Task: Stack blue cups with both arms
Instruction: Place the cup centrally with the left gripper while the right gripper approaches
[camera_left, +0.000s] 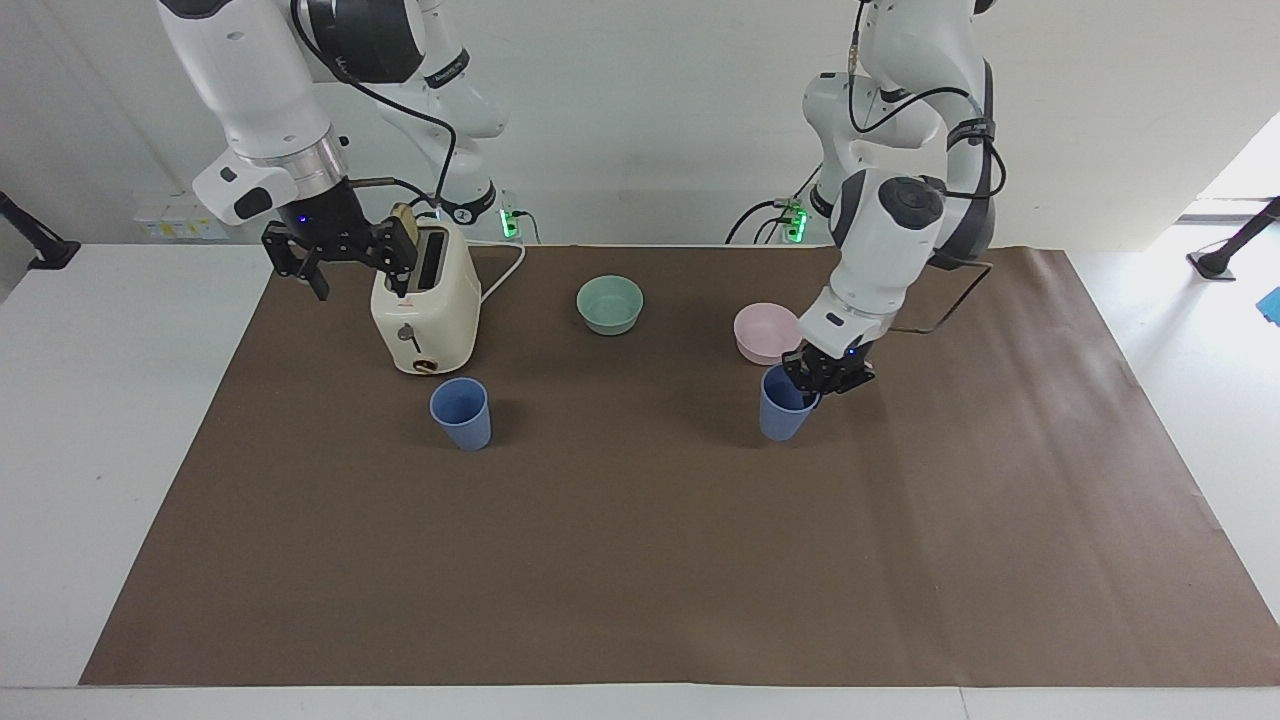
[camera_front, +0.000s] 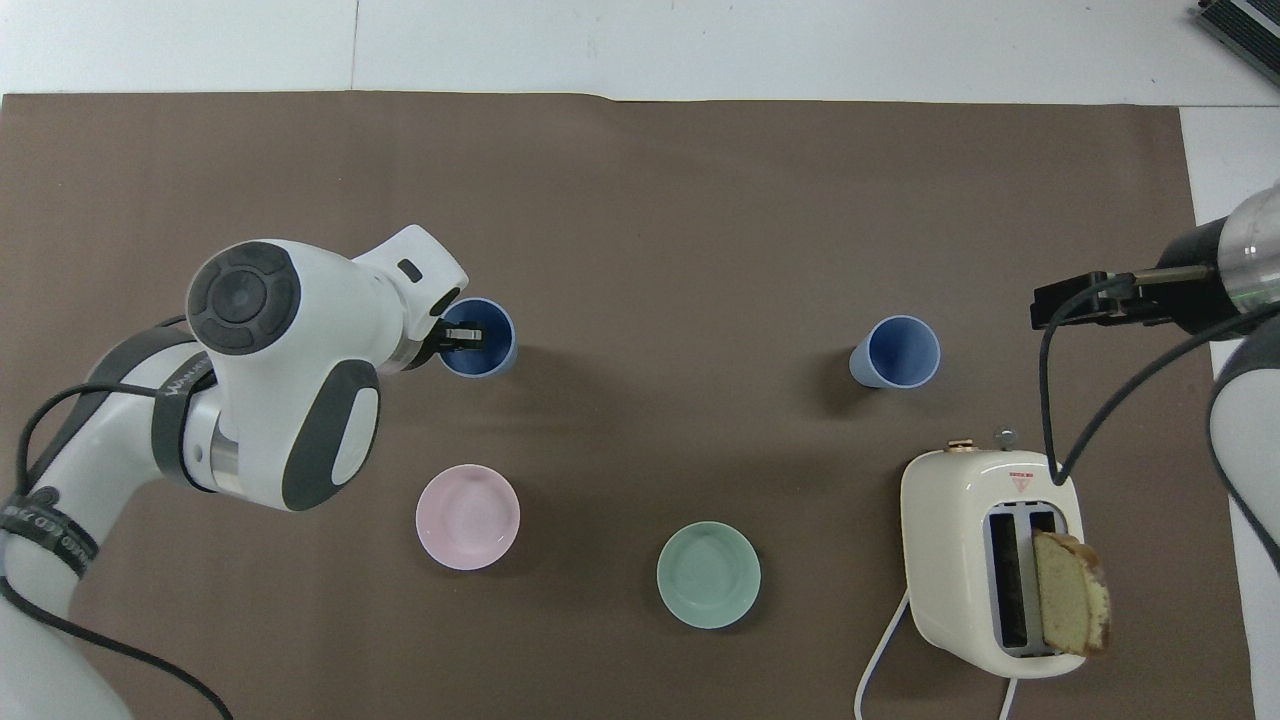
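Note:
I expect the standing blue cup (camera_front: 896, 353) to fit deep inside the other blue cup when I lower it, because it gets narrower toward its base (camera_front: 860, 367).
My left gripper (camera_left: 817, 384) is shut on the rim of one blue cup (camera_left: 782, 410), with one finger inside it. It holds the cup upright just over the brown mat, beside the pink bowl. The same gripper (camera_front: 462, 338) and cup (camera_front: 492, 340) show in the overhead view. The second blue cup (camera_left: 461, 413) stands upright on the mat, farther from the robots than the toaster; it also shows in the overhead view (camera_front: 897, 351). My right gripper (camera_left: 360, 282) is open and empty, raised beside the toaster at the right arm's end, and also shows in the overhead view (camera_front: 1050, 305).
A cream toaster (camera_left: 425, 310) with a bread slice (camera_front: 1070, 605) in one slot stands near the right arm. A teal-green bowl (camera_left: 610, 304) and a pink bowl (camera_left: 768, 332) sit nearer to the robots than the cups. The brown mat (camera_left: 640, 560) covers the table.

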